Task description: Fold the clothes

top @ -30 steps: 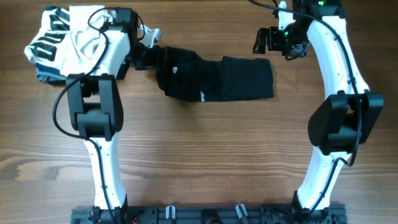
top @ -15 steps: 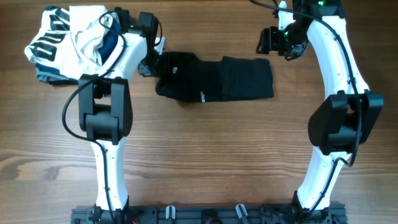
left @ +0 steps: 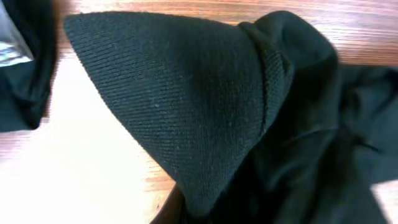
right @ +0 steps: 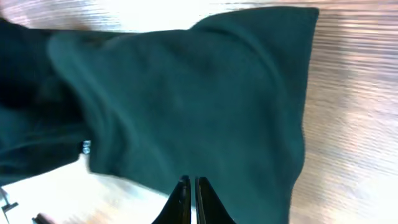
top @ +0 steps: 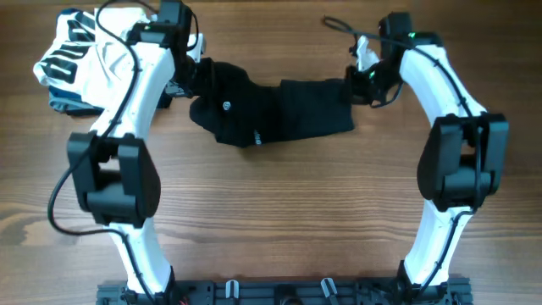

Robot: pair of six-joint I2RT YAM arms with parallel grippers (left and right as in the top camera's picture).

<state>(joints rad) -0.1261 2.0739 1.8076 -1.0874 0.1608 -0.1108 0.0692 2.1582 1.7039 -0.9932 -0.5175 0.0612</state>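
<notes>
The robot's right gripper is on the black garment's end (top: 340,110), where the fold must land. It should back away while the left gripper carries the garment's other end (top: 225,78) over.
A black garment (top: 279,106) lies stretched across the far half of the wooden table (top: 279,203). My left gripper (top: 193,74) is at its left end, shut on the cloth. In the left wrist view the black garment (left: 186,106) rises in a lifted cone and hides the fingers. My right gripper (top: 360,80) sits at the garment's right end. In the right wrist view that gripper (right: 189,183) has its two dark fingers pressed together above the near edge of the black garment (right: 186,93), with no cloth between them.
A pile of white, black and blue clothes (top: 85,51) lies at the far left corner, just behind the left arm. Both arm bases stand on a rail (top: 279,292) at the front edge.
The left gripper shut on the garment's left end and pulled it up. The right arm came down and left to the right end and shut there. The garment shifted slightly left.
</notes>
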